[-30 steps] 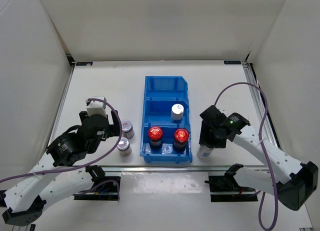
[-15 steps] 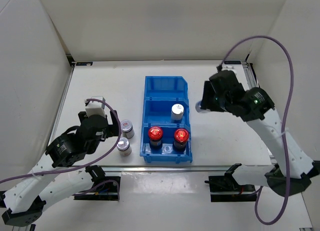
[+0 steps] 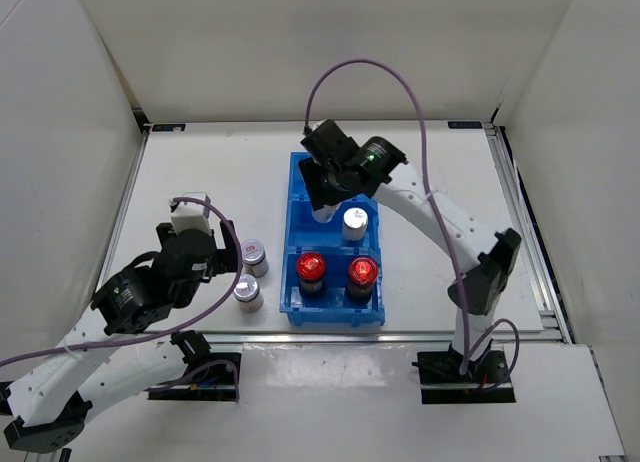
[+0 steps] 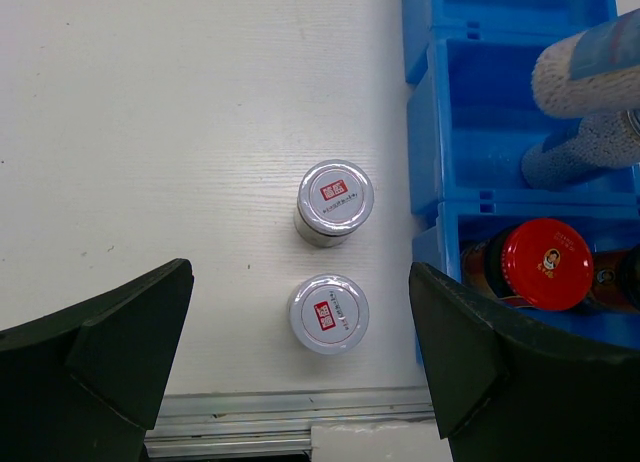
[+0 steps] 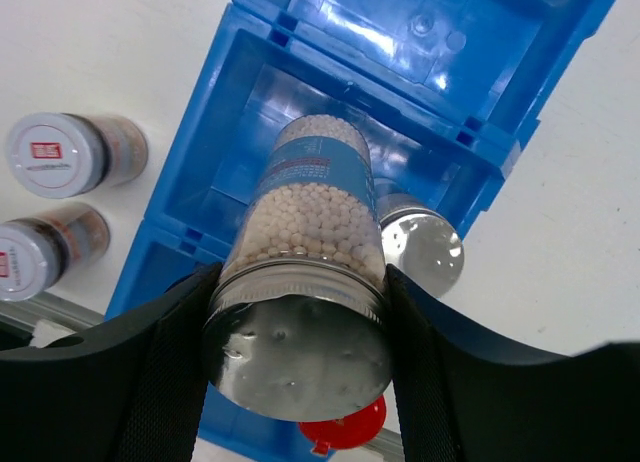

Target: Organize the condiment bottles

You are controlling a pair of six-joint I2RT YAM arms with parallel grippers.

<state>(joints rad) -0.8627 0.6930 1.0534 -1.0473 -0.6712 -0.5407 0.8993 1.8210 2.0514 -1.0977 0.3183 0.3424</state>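
The pale bottle [image 3: 324, 213] is hanging cap-up above the free half of the middle compartment [image 3: 309, 234]. I should keep lowering it with my right gripper until its base touches the bottom of the bin.
My right gripper [image 3: 325, 192] is shut on a tall pale bottle [image 5: 310, 212] of white beads, gripped just under its silver cap. It hangs over the left half of the middle compartment of the blue bin [image 3: 335, 162]. A second silver-capped bottle [image 3: 355, 222] stands in the right half of that compartment. Two dark bottles with red caps [image 3: 311, 267] [image 3: 361, 270] fill the near compartment. Left of the bin, two short silver-lidded jars [image 4: 335, 194] [image 4: 328, 313] stand on the table. My left gripper [image 4: 300, 277] hovers open above them, touching neither.
The bin's far compartment [image 3: 330, 177] holds nothing. White walls enclose the table on three sides, and a metal rail [image 3: 400, 332] runs along its near edge. The right arm's cable [image 3: 360, 67] loops above the bin.
My right arm has swung from the table's right side, carrying the pale bottle leftward to above the bin's middle compartment. The left arm and both jars have not moved.
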